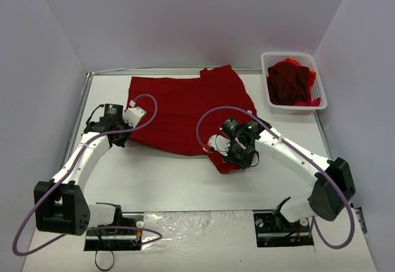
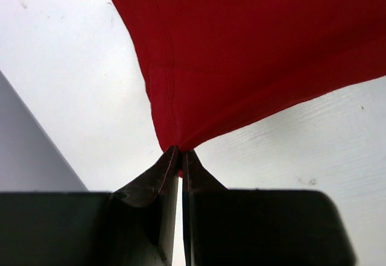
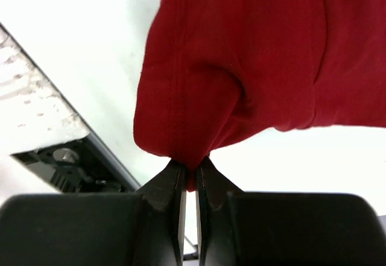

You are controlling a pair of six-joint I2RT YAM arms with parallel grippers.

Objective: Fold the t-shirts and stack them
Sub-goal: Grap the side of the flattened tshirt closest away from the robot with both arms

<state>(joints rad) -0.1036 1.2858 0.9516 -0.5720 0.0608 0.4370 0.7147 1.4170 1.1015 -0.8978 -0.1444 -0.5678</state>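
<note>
Next, I fold the t-shirt's corner in my right gripper [image 1: 226,166] back over the t-shirt's body [image 1: 229,102] while my left gripper stays still, because that corner sticks out past the t-shirt's near edge.
A dark red t-shirt [image 1: 185,108] lies spread on the white table, in the middle and toward the back. My left gripper [image 1: 120,137] is shut on its near left corner, which shows in the left wrist view [image 2: 241,55] running up from the fingertips [image 2: 180,157]. My right gripper [image 1: 237,160] is shut on the near right corner, bunched and hemmed in the right wrist view [image 3: 253,67] just above the fingertips [image 3: 190,168]. More t-shirts [image 1: 289,82], dark red and red-orange, are piled in the basket at the back right.
A white plastic mesh basket [image 1: 318,78] stands at the back right by the table's right edge. Grey walls close in on the left, back and right. The arm bases [image 1: 114,229] sit on the near edge.
</note>
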